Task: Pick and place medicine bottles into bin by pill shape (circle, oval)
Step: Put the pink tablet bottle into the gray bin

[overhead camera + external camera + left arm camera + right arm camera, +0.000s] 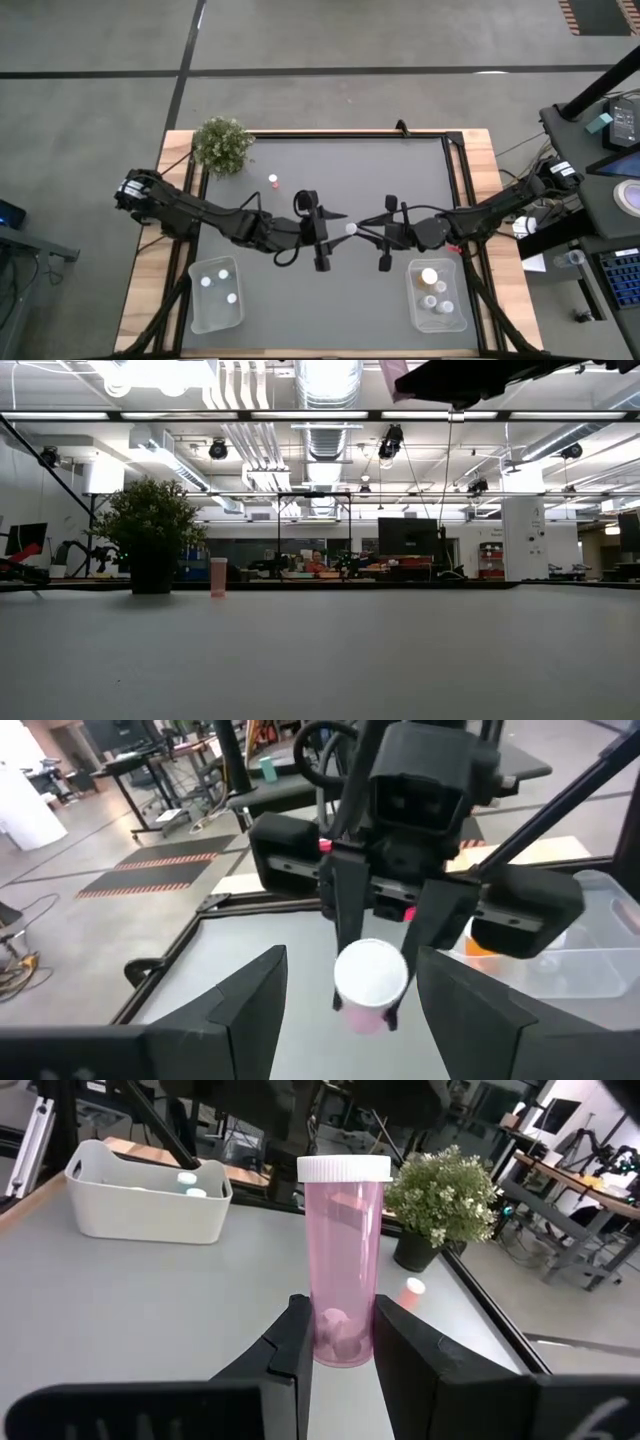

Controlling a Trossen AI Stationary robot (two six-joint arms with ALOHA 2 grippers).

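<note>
My left gripper should take the pink bottle by the white cap point(351, 229), because my right gripper is holding the bottle far from the bin on my left gripper's side point(217, 296).
A pink medicine bottle point(343, 1250) with a white cap point(370, 970) stands upright in my right gripper point(342, 1310), above the table's middle point(351, 229). My left gripper point(352, 958) is open just left of it point(335, 230); its fingers stand on either side of the bottle's cap without touching. A second small pink bottle point(272, 182) stands on its base near the potted plant point(222, 145); it also shows in the low view point(218, 575). My right gripper pinches the pink bottle's lower body point(340, 1330), close to its base, between its two fingers. The fingers come from the table's right side. The bottle stands upright with its cap up, and no part of it shows resting on the table.
A clear bin point(215, 293) at the near left holds three white-capped bottles. A second bin point(437, 293) at the near right holds an orange bottle and some white-capped ones. The plant stands at the far left corner. Bare grey table point(400, 170) lies beyond the grippers.
</note>
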